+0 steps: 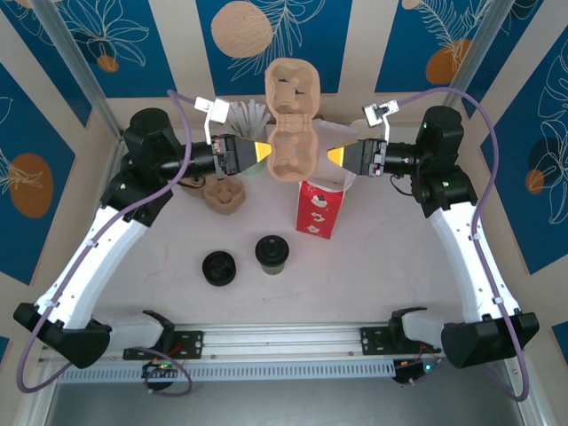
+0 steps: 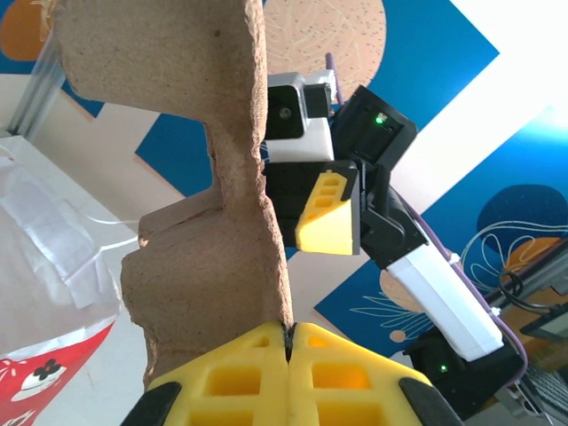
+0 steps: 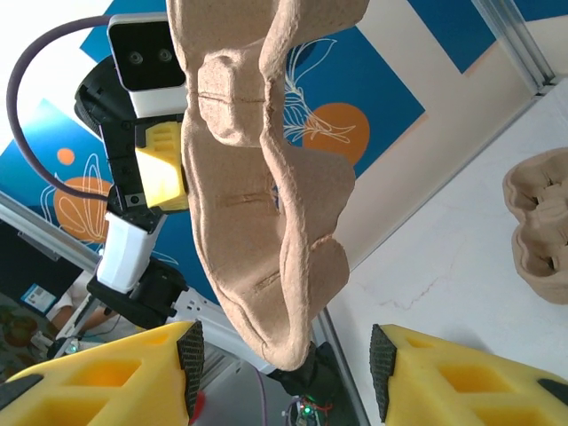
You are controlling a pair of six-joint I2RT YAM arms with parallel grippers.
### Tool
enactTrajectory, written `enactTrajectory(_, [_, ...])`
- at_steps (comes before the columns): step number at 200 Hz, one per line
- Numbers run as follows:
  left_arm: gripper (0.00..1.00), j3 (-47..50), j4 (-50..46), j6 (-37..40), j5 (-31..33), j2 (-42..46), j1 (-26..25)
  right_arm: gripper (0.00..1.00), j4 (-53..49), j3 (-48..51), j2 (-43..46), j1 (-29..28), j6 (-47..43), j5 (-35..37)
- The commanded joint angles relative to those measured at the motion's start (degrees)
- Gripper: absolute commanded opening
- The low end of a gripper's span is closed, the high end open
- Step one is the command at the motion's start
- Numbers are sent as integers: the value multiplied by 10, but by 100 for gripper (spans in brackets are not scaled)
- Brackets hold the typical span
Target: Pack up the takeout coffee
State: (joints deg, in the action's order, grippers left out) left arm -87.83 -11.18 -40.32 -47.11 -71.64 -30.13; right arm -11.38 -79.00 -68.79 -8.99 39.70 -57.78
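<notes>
My left gripper is pinching the carrier by its side edge [image 1: 273, 153], so my right gripper needs to hold the carrier's opposite rim while my left gripper goes to the carrier's middle fold [image 1: 294, 118].
The takeout coffee [image 1: 272, 253], a small olive-green cup with a black lid, stands on the table in front of the red-and-white paper bag [image 1: 319, 210]. High above the bag hangs a brown pulp cup carrier [image 1: 291, 124]. My left gripper [image 1: 263, 151] is shut on the carrier's left edge [image 2: 195, 177], its yellow fingers [image 2: 290, 342] pinched together on the rim. My right gripper [image 1: 333, 156] is open at the carrier's right side. The carrier's edge [image 3: 257, 177] hangs between its spread pads [image 3: 284, 373] without touching them.
A low black round lid [image 1: 218, 267] lies left of the coffee. A stack of pulp carriers [image 1: 224, 195] sits behind it, under the left arm; it is also in the right wrist view [image 3: 537, 231]. Blue patterned walls enclose the back and sides.
</notes>
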Motion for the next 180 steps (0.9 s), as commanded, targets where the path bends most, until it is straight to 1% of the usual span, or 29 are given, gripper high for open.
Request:
enactTrajectory(1, [0, -20, 34, 9, -29, -6, -10, 54, 49, -5, -8, -4, 0, -48])
enactTrajectory(9, [0, -20, 34, 11, -29, -7, -13, 53, 61, 0, -6, -8, 1, -53])
enactTrajectory(61, [0, -21, 41, 9, -28, -11, -20, 48, 59, -2, -7, -26, -18, -68])
enactTrajectory(91, [0, -22, 43, 8, -28, -13, -22, 43, 58, -3, -4, -31, -22, -67])
enactTrajectory(113, [0, -22, 42, 8, -26, -12, -23, 34, 55, -3, 0, -31, -26, -61])
enactTrajectory(127, [0, -23, 43, 6, -24, -13, -25, 21, 54, -3, 1, -32, -29, -60])
enactTrajectory(151, [0, -28, 35, 12, -22, -19, -34, 6, 46, -4, 5, -31, -32, -48])
enactTrajectory(159, [4, -32, 24, 22, -19, -19, -38, 2, 44, -5, 7, -31, -32, -45])
enactTrajectory(163, [8, -35, 15, 29, -17, -19, -40, 0, 41, -5, 9, -31, -33, -41])
enactTrajectory(168, [16, -39, 3, 38, -12, -20, -43, 0, 35, -7, 11, -31, -36, -37])
enactTrajectory(180, [43, -51, -31, 64, 11, -19, -48, 0, 6, -14, 17, -31, -52, -25])
